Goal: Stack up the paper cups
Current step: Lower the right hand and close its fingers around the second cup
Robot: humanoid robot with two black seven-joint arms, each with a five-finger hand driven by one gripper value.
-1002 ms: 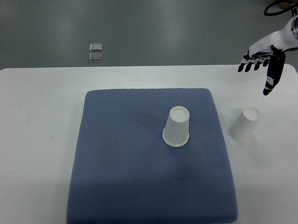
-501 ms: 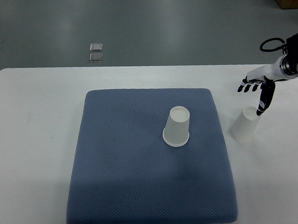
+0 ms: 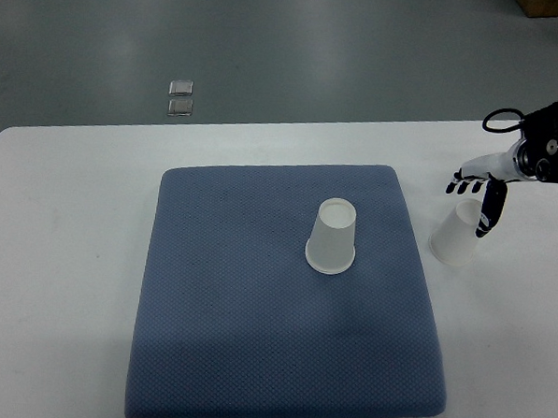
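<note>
The white paper cup (image 3: pixel 456 234) should slip almost all the way over the other cup when the robot lowers it on the mat, because both cups narrow toward their upturned bases (image 3: pixel 337 214).
One white paper cup (image 3: pixel 332 237) stands upside down on the blue mat (image 3: pixel 253 339), near its middle right. A second white paper cup (image 3: pixel 458 232) stands upside down on the white table, just right of the mat. My right hand (image 3: pixel 477 194) comes in from the right edge and hovers right over this second cup, fingers spread, with the thumb (image 3: pixel 490 211) hanging down by the cup's top right edge. It holds nothing. The left arm is out of view.
The white table (image 3: pixel 61 254) carries the mat. The mat's right edge lies close to the second cup. Two small clear square objects (image 3: pixel 180 96) lie on the grey floor beyond the table's far edge.
My right hand has come down and toward me from above the table's far right corner to just over the second cup. Both cups have stayed where they were.
</note>
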